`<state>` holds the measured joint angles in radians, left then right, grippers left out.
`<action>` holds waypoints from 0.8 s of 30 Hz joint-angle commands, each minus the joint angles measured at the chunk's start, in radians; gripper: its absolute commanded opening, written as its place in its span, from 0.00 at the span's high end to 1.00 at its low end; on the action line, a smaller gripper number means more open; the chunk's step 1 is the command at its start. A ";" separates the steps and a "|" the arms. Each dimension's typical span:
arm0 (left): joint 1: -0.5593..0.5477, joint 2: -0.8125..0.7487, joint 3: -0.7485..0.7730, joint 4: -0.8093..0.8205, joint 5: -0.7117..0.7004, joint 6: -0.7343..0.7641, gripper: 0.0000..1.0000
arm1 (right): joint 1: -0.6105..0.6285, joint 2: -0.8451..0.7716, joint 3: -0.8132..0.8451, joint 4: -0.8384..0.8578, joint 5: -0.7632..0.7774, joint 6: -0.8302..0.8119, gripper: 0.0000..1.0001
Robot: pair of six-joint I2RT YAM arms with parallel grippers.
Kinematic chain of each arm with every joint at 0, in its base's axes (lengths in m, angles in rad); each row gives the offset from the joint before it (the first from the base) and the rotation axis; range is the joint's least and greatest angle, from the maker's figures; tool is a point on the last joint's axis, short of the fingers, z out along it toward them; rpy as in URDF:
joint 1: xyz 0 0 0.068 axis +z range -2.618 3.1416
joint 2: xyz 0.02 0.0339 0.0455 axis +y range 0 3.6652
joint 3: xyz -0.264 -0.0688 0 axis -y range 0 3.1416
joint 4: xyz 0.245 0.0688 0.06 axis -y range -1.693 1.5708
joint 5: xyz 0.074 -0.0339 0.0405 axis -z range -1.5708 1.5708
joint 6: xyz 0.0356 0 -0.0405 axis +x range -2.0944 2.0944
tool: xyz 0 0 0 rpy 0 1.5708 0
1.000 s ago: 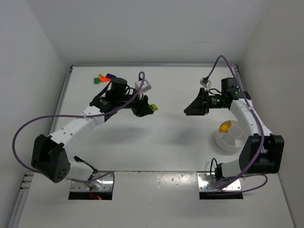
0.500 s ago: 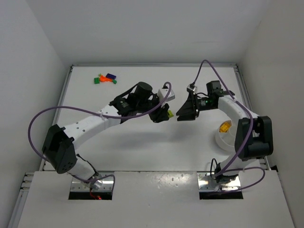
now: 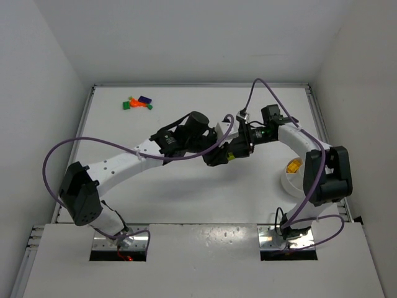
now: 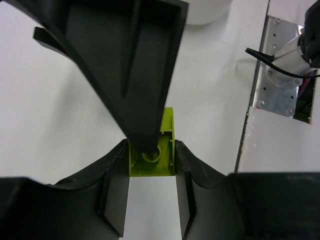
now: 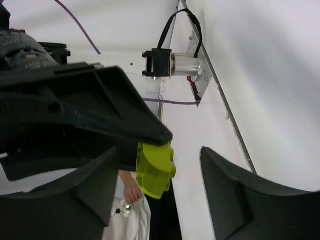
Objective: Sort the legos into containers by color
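Note:
The robot's left gripper is holding the lime-green lego (image 3: 231, 156) a long way from the dish, so next the right gripper takes over the lego and brings it into the round white dish (image 3: 293, 185).
A lime-green lego (image 4: 152, 152) hangs above the middle of the table, and my left gripper (image 4: 150, 150) is shut on it. In the right wrist view the same lego (image 5: 155, 170) sits between the spread fingers of my right gripper (image 5: 160, 155), which is open; there is a clear gap to its right finger (image 5: 240, 200). From the top the two grippers meet nose to nose, left gripper (image 3: 219, 155) and right gripper (image 3: 236, 150), with the lego (image 3: 230, 156) between them. The round white dish (image 3: 301, 186) stands at the right with an orange-yellow lego (image 3: 293, 166) in one compartment.
Green (image 3: 126, 105), orange (image 3: 133, 100) and blue (image 3: 145, 99) legos lie in a small heap at the back left. White walls close in the table on three sides. The right arm's base (image 3: 269, 234) stands beside the dish.
Both arms have swung in toward the middle. The left gripper carried the lime lego to the right, and the right gripper came left until its open fingers straddle it.

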<state>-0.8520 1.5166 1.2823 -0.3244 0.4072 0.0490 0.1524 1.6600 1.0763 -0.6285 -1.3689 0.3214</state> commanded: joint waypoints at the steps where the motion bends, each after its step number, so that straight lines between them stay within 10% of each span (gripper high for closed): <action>1: -0.021 0.004 0.043 -0.004 0.016 0.009 0.81 | 0.010 0.004 0.050 0.024 -0.036 -0.010 0.38; 7: -0.021 0.004 0.043 -0.004 -0.016 0.018 0.81 | 0.010 -0.019 0.013 0.062 -0.045 0.008 0.77; 14: 0.013 -0.006 0.025 -0.004 -0.059 0.018 0.75 | -0.010 -0.087 0.004 0.072 -0.045 0.008 0.95; 18: 0.092 -0.015 0.025 -0.022 0.051 0.008 0.39 | -0.031 -0.129 0.026 -0.064 0.039 -0.098 1.00; 19: 0.111 -0.027 0.025 -0.031 0.091 0.008 0.16 | -0.031 -0.147 0.081 -0.138 0.142 -0.237 1.00; 24: 0.241 -0.065 -0.004 -0.041 0.182 -0.001 0.00 | -0.066 -0.212 0.177 -0.370 0.443 -0.399 1.00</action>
<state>-0.6697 1.5177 1.2831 -0.3672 0.5186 0.0555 0.1036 1.5085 1.1915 -0.8371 -1.1198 0.0845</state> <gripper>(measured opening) 0.994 0.254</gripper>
